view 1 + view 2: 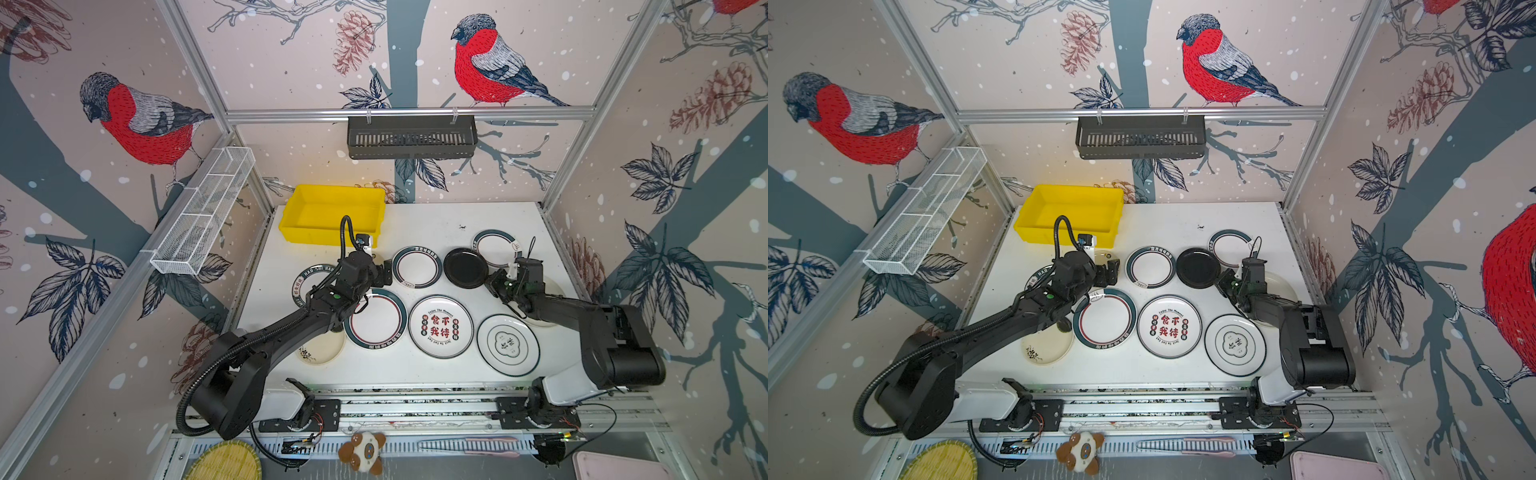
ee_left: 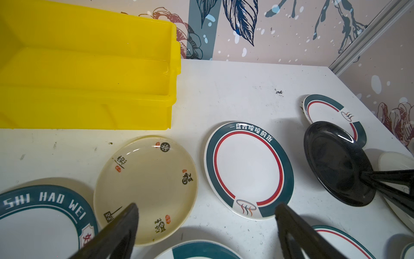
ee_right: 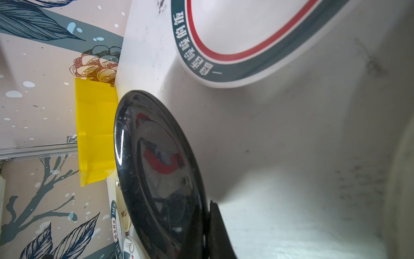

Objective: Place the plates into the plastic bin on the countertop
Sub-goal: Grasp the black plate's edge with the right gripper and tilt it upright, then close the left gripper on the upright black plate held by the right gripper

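Note:
I expect the black plate (image 1: pixel 465 268) to settle flat inside the bin when I lower it, because the yellow plastic bin's empty bottom (image 1: pixel 334 214) looks wider than the plate.
Against the back wall at the left of the white countertop (image 1: pixel 436 216) stands the yellow plastic bin (image 1: pixel 332 212) (image 1: pixel 1071 212) (image 2: pixel 89 67), with nothing in it. Several plates lie flat on the countertop. My right gripper (image 1: pixel 492 282) (image 1: pixel 1223 282) (image 3: pixel 207 208) is shut on the rim of the black plate (image 1: pixel 465 268) (image 2: pixel 336 163) (image 3: pixel 156 168), which is tilted with its free edge raised. My left gripper (image 1: pixel 384 272) (image 1: pixel 1111 272) (image 2: pixel 206 208) hangs open, holding nothing. It is between a cream plate (image 2: pixel 145 190) and a green-rimmed plate (image 1: pixel 417 267) (image 2: pixel 248 170).
More plates lie nearer the front: a large green-rimmed one (image 1: pixel 376 320), one with red writing (image 1: pixel 440 326), a white one (image 1: pixel 508 345). A black slotted basket (image 1: pixel 411 137) and a white wire basket (image 1: pixel 203 212) hang on the walls. Below the front rail are a woven disc (image 1: pixel 226 461) and a plush toy (image 1: pixel 363 451).

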`<move>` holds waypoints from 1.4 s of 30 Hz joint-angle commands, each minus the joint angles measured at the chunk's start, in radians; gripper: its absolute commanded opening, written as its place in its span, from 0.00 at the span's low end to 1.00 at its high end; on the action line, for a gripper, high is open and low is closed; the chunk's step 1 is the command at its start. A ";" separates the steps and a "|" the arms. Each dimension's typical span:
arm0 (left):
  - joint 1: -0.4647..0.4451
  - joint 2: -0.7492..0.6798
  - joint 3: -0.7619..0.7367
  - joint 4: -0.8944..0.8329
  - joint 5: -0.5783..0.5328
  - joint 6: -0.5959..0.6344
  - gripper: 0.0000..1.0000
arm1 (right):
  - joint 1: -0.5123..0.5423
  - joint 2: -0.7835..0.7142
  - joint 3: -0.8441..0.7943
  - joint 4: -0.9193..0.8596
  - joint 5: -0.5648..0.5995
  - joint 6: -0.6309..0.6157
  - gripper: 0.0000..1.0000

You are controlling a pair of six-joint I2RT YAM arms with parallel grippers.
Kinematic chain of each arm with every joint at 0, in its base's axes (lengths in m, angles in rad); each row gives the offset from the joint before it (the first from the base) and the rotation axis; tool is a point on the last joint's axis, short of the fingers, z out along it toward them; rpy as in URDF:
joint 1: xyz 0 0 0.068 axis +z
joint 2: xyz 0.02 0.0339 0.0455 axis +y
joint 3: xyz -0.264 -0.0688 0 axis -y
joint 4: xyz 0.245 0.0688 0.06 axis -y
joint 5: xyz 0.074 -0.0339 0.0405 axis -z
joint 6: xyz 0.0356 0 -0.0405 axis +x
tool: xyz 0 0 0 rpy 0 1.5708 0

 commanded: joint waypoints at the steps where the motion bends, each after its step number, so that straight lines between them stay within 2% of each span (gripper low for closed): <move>1: 0.000 0.020 0.015 0.063 0.058 -0.040 0.94 | 0.003 -0.038 0.010 -0.029 0.015 -0.016 0.02; 7: -0.001 0.105 0.057 0.165 0.192 -0.101 0.90 | 0.020 -0.121 0.023 -0.088 0.014 -0.038 0.02; 12: -0.019 0.191 0.116 0.207 0.278 -0.152 0.84 | 0.065 -0.178 0.065 -0.140 0.011 -0.058 0.02; 18: -0.027 0.273 0.153 0.311 0.427 -0.216 0.69 | 0.098 -0.190 0.079 -0.133 -0.002 -0.053 0.02; 22: -0.033 0.313 0.159 0.399 0.537 -0.235 0.67 | 0.118 -0.186 0.091 -0.137 0.007 -0.075 0.02; 27: -0.032 0.378 0.174 0.473 0.622 -0.287 0.58 | 0.140 -0.186 0.098 -0.120 0.000 -0.090 0.02; 28: -0.034 0.389 0.177 0.489 0.632 -0.300 0.57 | 0.143 -0.185 0.098 -0.117 -0.003 -0.090 0.02; 30: -0.033 0.409 0.185 0.507 0.643 -0.325 0.48 | 0.146 -0.188 0.096 -0.112 -0.005 -0.090 0.02; 34: -0.034 0.433 0.209 0.503 0.653 -0.331 0.41 | 0.153 -0.192 0.096 -0.105 -0.011 -0.098 0.02; 42: -0.035 0.455 0.225 0.473 0.636 -0.327 0.37 | 0.171 -0.210 0.090 -0.078 -0.027 -0.118 0.03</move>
